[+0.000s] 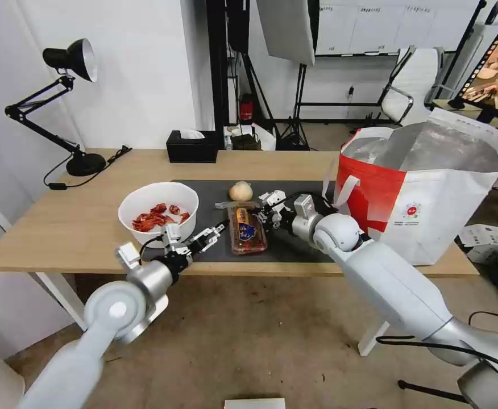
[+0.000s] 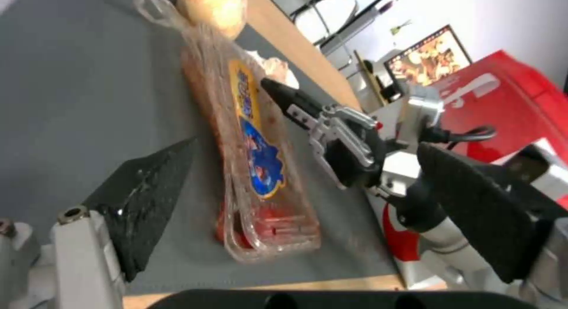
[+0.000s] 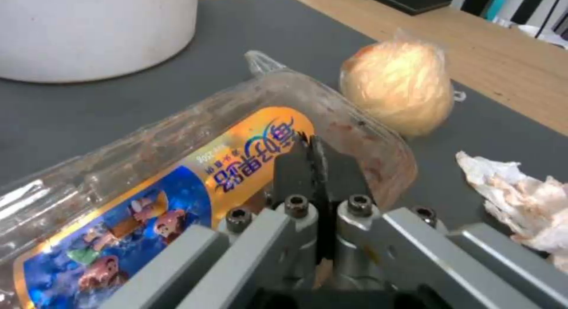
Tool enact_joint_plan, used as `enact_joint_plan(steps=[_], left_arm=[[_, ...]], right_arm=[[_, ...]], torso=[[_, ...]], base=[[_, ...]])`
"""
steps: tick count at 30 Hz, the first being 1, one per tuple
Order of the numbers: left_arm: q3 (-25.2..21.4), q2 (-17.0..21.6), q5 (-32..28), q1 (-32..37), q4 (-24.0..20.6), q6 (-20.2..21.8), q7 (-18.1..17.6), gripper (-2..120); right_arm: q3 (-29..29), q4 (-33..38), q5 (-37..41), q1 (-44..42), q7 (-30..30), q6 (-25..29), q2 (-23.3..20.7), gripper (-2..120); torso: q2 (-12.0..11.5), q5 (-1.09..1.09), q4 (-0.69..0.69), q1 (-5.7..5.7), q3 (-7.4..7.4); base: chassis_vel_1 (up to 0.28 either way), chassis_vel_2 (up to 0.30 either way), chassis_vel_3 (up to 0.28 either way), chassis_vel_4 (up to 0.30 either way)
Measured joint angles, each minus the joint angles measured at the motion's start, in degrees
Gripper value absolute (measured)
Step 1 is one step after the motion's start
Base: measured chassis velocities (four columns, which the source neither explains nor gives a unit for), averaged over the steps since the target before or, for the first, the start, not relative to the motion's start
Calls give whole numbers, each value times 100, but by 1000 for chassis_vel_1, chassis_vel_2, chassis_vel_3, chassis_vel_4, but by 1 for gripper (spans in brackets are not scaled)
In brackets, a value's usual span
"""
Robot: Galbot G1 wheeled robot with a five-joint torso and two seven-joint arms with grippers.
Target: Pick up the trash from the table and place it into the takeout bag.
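Observation:
The clear strip (image 1: 224, 204) sticks out sideways beyond the clear plastic tray's far end (image 1: 242, 204). I expect the clear strip to stay on the mat when I lift the tray.
The clear plastic tray (image 1: 248, 230) with its orange and blue label lies on the dark mat (image 1: 294, 247) near the table's front edge. My left gripper (image 1: 212, 234) is open just left of the tray; in the left wrist view its fingers (image 2: 148, 198) straddle the tray (image 2: 254, 167) with wide gaps. My right gripper (image 1: 258, 215) is shut, its tips (image 3: 312, 144) resting over the tray's far right edge. Behind the tray sit the tan bulb (image 1: 240, 191) and the crumpled tissue (image 1: 272, 199). The white bowl of red shells (image 1: 158, 213) stands to the left. The takeout bag (image 1: 425, 193) stands open at the right.
A black tissue box (image 1: 192, 146) sits at the table's back edge and a black desk lamp (image 1: 67, 108) at its back left corner. Bare wood (image 1: 61, 227) lies left of the bowl. The bag takes up the table's right end.

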Motion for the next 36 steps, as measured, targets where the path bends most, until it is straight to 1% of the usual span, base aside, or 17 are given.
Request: enact_joint_plan(steps=[3, 4, 5, 8, 12, 34, 35, 36], left_arm=[[89, -44, -1, -115, 84, 27, -91, 100], [165, -90, 3, -202, 159, 46, -201, 100], [165, -90, 3, -202, 159, 46, -201, 100], [264, -150, 35, -278, 253, 107, -387, 100], [324, -187, 47, -349, 324, 147, -506, 100], [659, -382, 125, -637, 617, 198, -556, 100], [691, -391, 113, -671, 644, 198, -554, 99], [712, -398, 110, -690, 655, 198, -554, 95]], right_arm=[[2, 2, 4, -12, -2, -7, -19, 0], [3, 13, 5, -28, -5, -18, -31, 0], [3, 13, 5, -28, -5, -18, -31, 0], [10, 47, 6, -59, -6, -42, -41, 0], [15, 55, 11, -75, -9, -59, -57, 0], [54, 66, 10, -131, -28, -85, -59, 0], [55, 66, 9, -134, -29, -84, -60, 0], [55, 67, 9, -134, -29, -84, -61, 0]], torso=[[0, 0, 0, 0, 0], [0, 1, -1, 0, 0], [0, 1, -1, 0, 0], [0, 0, 0, 0, 0], [0, 0, 0, 0, 0], [0, 0, 0, 0, 0], [0, 0, 0, 0, 0], [0, 0, 0, 0, 0]], base=[[0, 0, 0, 0], [0, 0, 0, 0], [0, 0, 0, 0], [0, 0, 0, 0], [0, 0, 0, 0], [0, 0, 0, 0], [0, 0, 0, 0], [0, 0, 0, 0]])
